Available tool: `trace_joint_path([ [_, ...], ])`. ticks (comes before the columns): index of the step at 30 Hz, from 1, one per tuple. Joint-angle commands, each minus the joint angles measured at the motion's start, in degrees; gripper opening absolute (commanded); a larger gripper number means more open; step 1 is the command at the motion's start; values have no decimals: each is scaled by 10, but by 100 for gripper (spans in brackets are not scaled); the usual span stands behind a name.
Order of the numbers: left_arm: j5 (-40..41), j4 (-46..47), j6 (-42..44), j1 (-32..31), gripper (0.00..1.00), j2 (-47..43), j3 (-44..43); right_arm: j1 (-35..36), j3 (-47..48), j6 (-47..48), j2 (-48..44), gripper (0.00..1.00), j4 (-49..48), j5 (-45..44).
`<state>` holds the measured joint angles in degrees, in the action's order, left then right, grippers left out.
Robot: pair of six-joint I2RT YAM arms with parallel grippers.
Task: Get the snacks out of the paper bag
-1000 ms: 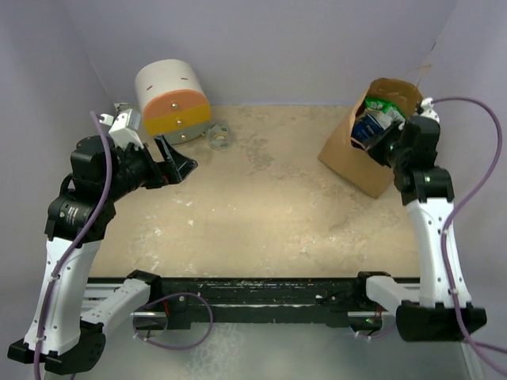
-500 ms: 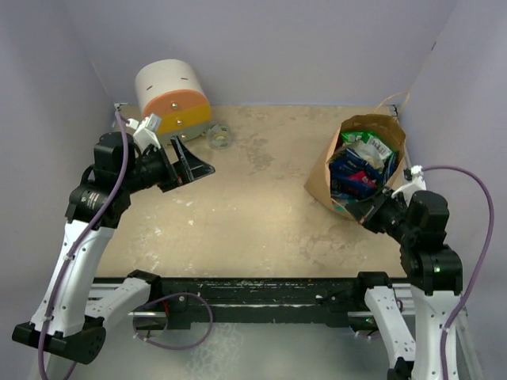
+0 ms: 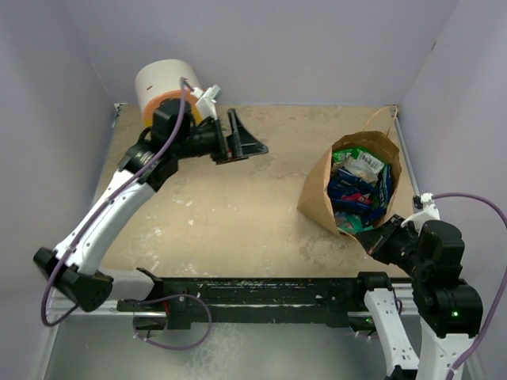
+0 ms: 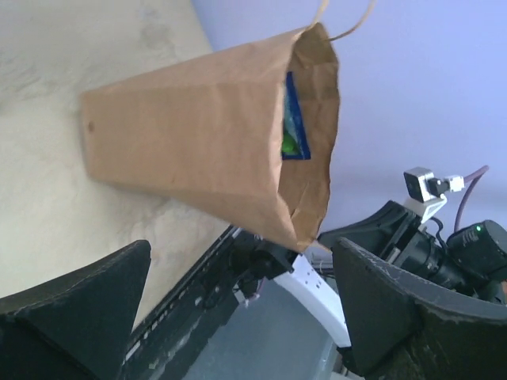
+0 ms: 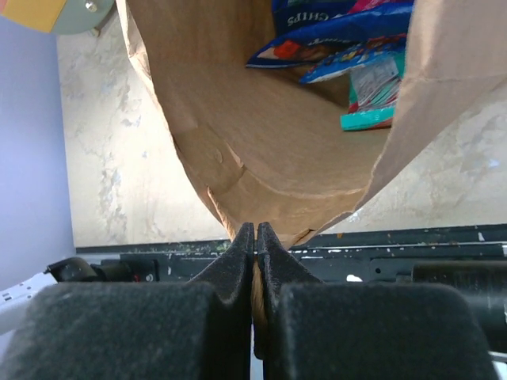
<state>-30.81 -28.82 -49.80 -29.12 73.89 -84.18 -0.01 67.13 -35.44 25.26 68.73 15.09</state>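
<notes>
I should keep moving my left gripper until its fingers close around the bag's far handle, since that handle stands free while my right gripper holds the bag's near handle (image 3: 346,235).
The brown paper bag (image 3: 325,190) stands tilted at the right of the table, mouth facing up and toward me. Inside lie several snacks (image 3: 356,186): green, dark blue, teal and pink packets. My right gripper (image 3: 371,240) is shut on the near handle of the bag; in the right wrist view its jaws pinch the brown paper (image 5: 255,237) handle, with blue and teal packets (image 5: 341,47) deeper inside the bag. My left gripper (image 3: 242,144) is open and empty in mid-air at the back centre, pointing right toward the bag (image 4: 198,150), well apart from it.
A small white, orange and yellow chest of drawers stands at the back left, behind the left arm. A black rail (image 3: 253,289) runs along the table's near edge. Lilac walls enclose the back and sides.
My right gripper has pulled the bag's rim nearer and lower, tilting the bag's mouth open. My left arm has swung from the left side to the back centre, toward the bag.
</notes>
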Motion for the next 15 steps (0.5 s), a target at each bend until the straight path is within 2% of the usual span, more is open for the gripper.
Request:
trace_joint_path([
  [1, 15, 95, 20, -60, 99, 74, -91, 3, 48, -5, -8, 0, 32, -52],
  [4, 38, 117, 58, -105, 99, 173, -192, 3, 61, -13, -15, 0, 23, -87],
  [7, 99, 95, 100, -137, 99, 267, -304, 3, 71, -17, -12, 0, 13, -109],
  [12, 141, 105, 140, -158, 99, 399, -446, 3, 99, 13, 6, 0, 16, -126],
  [15, 143, 135, 142, -165, 99, 460, -501, 3, 116, 40, 8, 0, 26, -133],
])
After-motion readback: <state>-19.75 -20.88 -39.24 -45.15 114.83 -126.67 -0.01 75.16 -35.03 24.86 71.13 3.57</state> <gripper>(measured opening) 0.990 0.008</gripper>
